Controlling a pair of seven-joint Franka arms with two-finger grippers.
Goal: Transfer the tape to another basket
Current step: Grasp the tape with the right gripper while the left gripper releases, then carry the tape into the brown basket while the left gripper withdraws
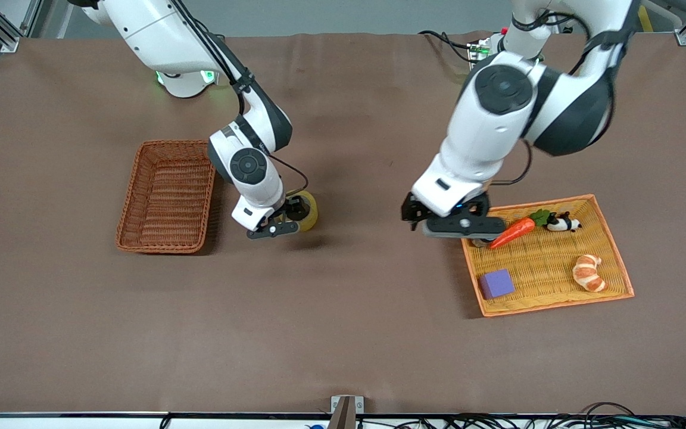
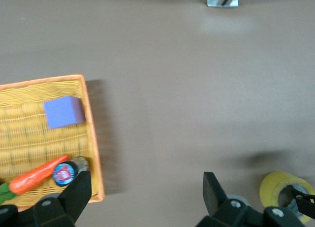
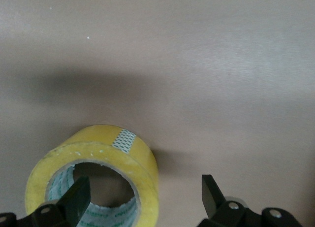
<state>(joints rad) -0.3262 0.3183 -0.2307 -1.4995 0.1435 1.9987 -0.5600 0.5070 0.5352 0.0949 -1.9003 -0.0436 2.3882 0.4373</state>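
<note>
The wicker basket (image 1: 166,197) is far away from my left gripper. My right gripper should therefore grab the tape (image 1: 309,210) by its ring and carry it into the basket.
The tape (image 1: 308,210), a yellowish roll with a grey core, sits on the brown table between the two baskets, close to the reddish-brown wicker basket (image 1: 161,244). My right gripper (image 1: 295,219) is down at the tape and open. In the right wrist view one finger (image 3: 78,200) is inside the ring of the tape (image 3: 123,153) and the other is outside it with a wide gap. My left gripper (image 1: 454,225) is open and empty over the table by the yellow tray's corner. The left wrist view also shows the tape (image 2: 275,183).
The flat yellow tray with orange rim (image 1: 557,304) at the left arm's end holds a carrot (image 1: 513,232), a panda toy (image 1: 563,223), a croissant (image 1: 588,273), a purple block (image 1: 496,283) and a small capped bottle (image 2: 65,173). The wicker basket holds nothing.
</note>
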